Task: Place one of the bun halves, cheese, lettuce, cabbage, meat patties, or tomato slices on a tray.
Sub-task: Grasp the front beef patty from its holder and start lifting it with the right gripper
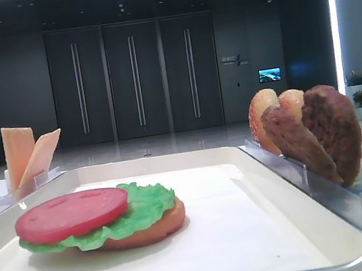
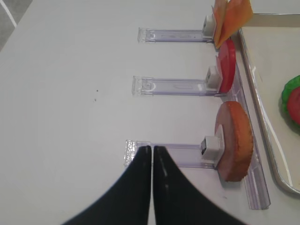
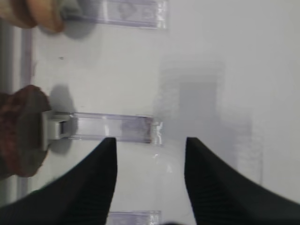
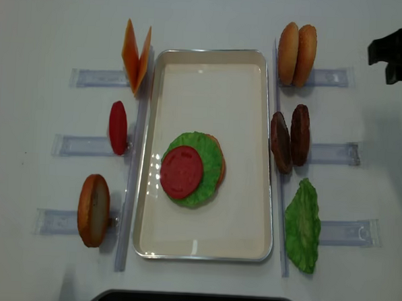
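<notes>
The top of the meat patty nearest the tray stands free of its neighbour, so I should keep moving my open right gripper until its fingers straddle that top.
A bun half topped with lettuce and a tomato slice lies on the white tray. Two meat patties stand on edge in a clear rack right of the tray; one patty shows at the left of the right wrist view. My right gripper hangs open and empty above the table, near that rack's outer end. My left gripper is shut on nothing, over the outer end of the rack that holds a bun half.
Left of the tray stand cheese slices, a tomato slice and a bun half in clear racks. On the right are two bun halves and a lettuce leaf. My dark right arm is at the far right edge.
</notes>
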### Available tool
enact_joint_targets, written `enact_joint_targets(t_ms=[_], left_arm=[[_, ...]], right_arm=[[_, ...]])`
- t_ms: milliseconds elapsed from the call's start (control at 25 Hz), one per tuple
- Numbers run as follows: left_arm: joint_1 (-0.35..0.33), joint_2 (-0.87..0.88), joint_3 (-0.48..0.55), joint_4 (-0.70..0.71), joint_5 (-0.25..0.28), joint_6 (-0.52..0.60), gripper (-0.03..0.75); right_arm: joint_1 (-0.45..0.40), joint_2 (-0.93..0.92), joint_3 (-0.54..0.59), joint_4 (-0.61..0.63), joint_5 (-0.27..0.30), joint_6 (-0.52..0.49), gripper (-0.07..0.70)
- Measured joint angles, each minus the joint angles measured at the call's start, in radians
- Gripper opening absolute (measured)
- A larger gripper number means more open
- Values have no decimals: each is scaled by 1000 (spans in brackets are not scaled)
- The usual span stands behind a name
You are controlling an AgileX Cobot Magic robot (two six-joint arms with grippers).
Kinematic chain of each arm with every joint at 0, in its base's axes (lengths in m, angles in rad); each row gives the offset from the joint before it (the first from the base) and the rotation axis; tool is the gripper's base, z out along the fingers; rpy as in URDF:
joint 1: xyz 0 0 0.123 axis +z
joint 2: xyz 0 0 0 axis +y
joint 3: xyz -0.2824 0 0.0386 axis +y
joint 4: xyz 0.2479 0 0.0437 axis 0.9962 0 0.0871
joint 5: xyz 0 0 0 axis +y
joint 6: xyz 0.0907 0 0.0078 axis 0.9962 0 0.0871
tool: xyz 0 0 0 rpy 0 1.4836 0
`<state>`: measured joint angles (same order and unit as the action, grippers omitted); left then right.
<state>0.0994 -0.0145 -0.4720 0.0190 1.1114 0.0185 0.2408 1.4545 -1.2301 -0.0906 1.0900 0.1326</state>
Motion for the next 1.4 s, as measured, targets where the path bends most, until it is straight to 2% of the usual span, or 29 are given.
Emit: enact_joint_targets(t_ms=[280,440,600,840,1080,1400], left_arm=[[0,0,0,0,0,0,-1],[0,0,0,0,0,0,-1],[0,0,0,0,0,0,-1],[0,0,0,0,0,0,-1],[0,0,0,0,0,0,-1],[0,0,0,0,0,0,-1]], right_arm=[[295,81,-98,-71,68,187,324],[396,138,-135,-78,90,245,324],[458,192,-156,-83,99,295,324],[510,256,-157,-80,75,348,335],[515,294,-157,-77,34,351,413],[515,346,-153,-79,24,352,428]])
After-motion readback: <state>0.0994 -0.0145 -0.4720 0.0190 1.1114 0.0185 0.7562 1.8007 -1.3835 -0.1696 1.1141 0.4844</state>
